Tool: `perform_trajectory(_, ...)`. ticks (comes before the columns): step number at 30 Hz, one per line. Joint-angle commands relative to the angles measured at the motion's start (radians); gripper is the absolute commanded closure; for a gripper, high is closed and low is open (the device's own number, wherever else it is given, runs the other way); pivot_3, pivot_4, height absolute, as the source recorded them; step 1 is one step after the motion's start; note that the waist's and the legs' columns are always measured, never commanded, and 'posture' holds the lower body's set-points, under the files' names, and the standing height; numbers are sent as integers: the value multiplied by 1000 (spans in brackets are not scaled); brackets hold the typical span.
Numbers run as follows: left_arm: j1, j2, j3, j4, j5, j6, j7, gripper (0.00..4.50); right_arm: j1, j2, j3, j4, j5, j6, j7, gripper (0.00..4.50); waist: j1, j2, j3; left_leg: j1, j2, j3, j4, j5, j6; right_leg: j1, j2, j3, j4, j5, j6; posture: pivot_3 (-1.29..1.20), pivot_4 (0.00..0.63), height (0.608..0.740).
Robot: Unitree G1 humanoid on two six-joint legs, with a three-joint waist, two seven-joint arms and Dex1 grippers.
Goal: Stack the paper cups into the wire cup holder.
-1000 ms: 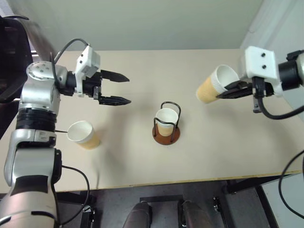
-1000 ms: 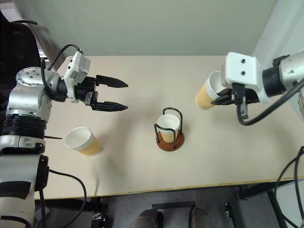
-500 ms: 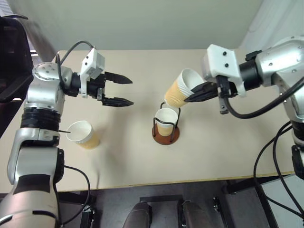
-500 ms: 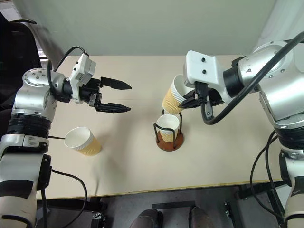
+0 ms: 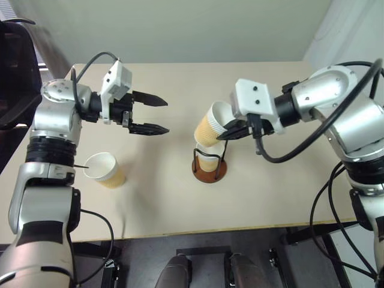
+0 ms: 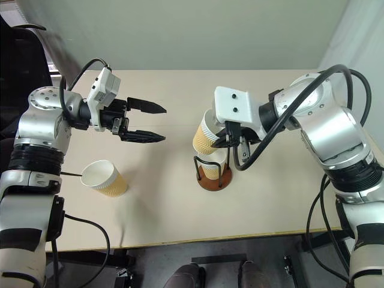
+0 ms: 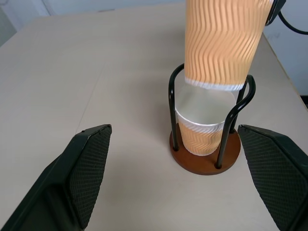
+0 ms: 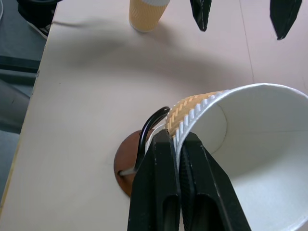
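Observation:
My right gripper should keep lowering the cup it holds, as the held cup's bottom (image 5: 205,140) hangs over the opening of the holder's cup (image 5: 210,149), until it goes in, then let go.
The wire cup holder (image 5: 210,173) stands mid-table, with one paper cup (image 7: 204,131) sitting inside its black loops. My right gripper (image 5: 231,131) is shut on the rim of a second paper cup (image 5: 210,126). That cup hangs tilted, its bottom just above the holder's top and over the cup inside. One finger is inside the held cup's rim and one outside, as the right wrist view shows. A third paper cup (image 5: 107,170) stands upright on the table toward the left. My left gripper (image 5: 167,115) hovers open and empty to the left of the holder, pointing at it.
The beige table (image 5: 282,198) has its front edge close to me. Open surface lies around the holder. A black chair (image 5: 15,72) stands beyond the table's left side. A pale wall runs behind the table.
My right gripper has carried its cup leftward and down, from the right of the table to just above the holder. The left arm has held still.

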Motion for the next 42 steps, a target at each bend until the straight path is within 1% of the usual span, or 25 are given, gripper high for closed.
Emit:
perform_trajectory(1,-2,18,20,-41,-14,4,-35,0,1,-4,6,4,-27,-37,-13,4452,0,0,0,0,0,0,0,0,0,0,0,0,0,0,0,0,150,740)
perform_trajectory(17,6,20,29,-65,-13,21,-35,0,44,-20,23,2,-77,-92,10,4452,0,0,0,-2,0,0,0,2,-3,-1,0,0,0,1,2,0,150,740)
perform_trajectory(28,13,20,31,-77,-14,30,-35,0,93,-15,60,-33,-131,-113,-9,4452,-1,0,0,-2,0,0,0,2,-3,-1,0,0,0,2,3,0,150,740)
perform_trajectory(31,14,20,30,-77,-13,30,-35,0,97,-6,62,-38,-144,-108,-22,3896,-1,0,0,-2,0,0,0,2,-3,-1,0,0,1,2,3,0,150,740)
perform_trajectory(32,14,20,30,-77,-13,31,-35,0,94,1,54,-41,-136,-95,-24,3587,-1,0,0,-2,0,0,1,2,-3,-1,0,0,1,2,3,0,150,740)
perform_trajectory(37,21,23,32,-83,-15,35,-35,0,58,31,-5,-59,-91,-11,-47,1782,-2,0,0,-2,0,0,0,2,-2,-1,0,0,1,2,3,0,150,740)
perform_trajectory(38,24,23,33,-85,-15,36,-35,0,44,40,-26,-62,-73,18,-56,1492,-2,0,0,-2,0,0,0,3,-3,-1,0,-1,1,2,2,0,150,740)
perform_trajectory(40,28,23,34,-88,-15,38,-35,0,8,63,-85,-57,-23,94,-81,766,-2,0,0,-2,0,0,0,3,-3,-2,0,0,1,2,2,0,150,740)
perform_trajectory(42,30,24,37,-91,-14,41,-35,0,-39,72,-171,-43,42,182,-100,81,-2,0,0,-2,0,0,0,3,-3,-2,0,0,1,1,1,0,150,740)
